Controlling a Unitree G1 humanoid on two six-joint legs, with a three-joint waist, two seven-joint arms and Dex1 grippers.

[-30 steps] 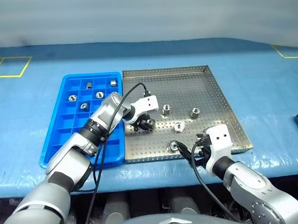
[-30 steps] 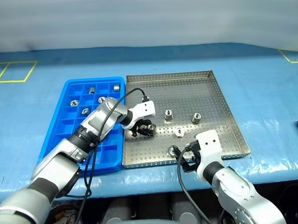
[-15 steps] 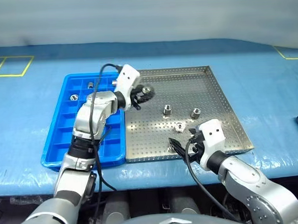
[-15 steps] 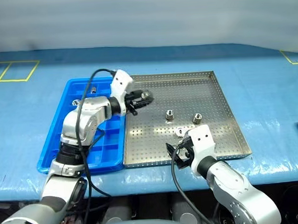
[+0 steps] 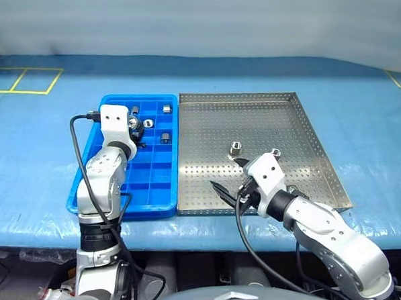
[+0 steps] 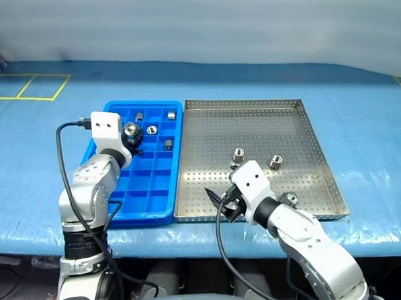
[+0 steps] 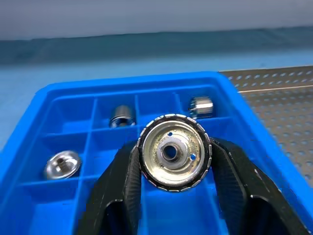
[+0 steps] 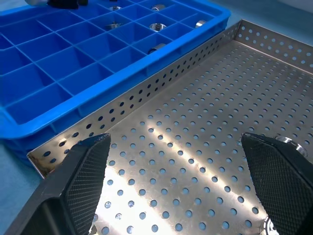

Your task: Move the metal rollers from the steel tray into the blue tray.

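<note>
The gripped roller (image 6: 130,129) is clear above the blue tray's dividers, so my left gripper keeps going to the empty compartment (image 5: 91,149) at the blue tray's outer edge and lets go there.
My left gripper (image 7: 174,152) is shut on a flanged metal roller (image 7: 174,149) and holds it above the far compartments of the blue tray (image 5: 132,194). Several metal rollers lie in those compartments, such as one (image 7: 122,116), another (image 7: 201,106) and a third (image 5: 165,138). On the steel tray (image 5: 252,113) stand two rollers (image 5: 235,148) (image 5: 276,153), and a third (image 6: 290,199) lies beside my right arm. My right gripper (image 8: 181,169) hangs open and empty over the steel tray's near left corner.
The two trays sit side by side on a blue-covered table, blue tray on the left. Yellow tape marks (image 5: 22,80) lie at the far left. The table's front edge runs just below the trays.
My left gripper has carried the roller off the steel tray, leftwards and up, to above the blue tray's far end, turning as it went. My right gripper drifted a little left. The camera view shifted.
</note>
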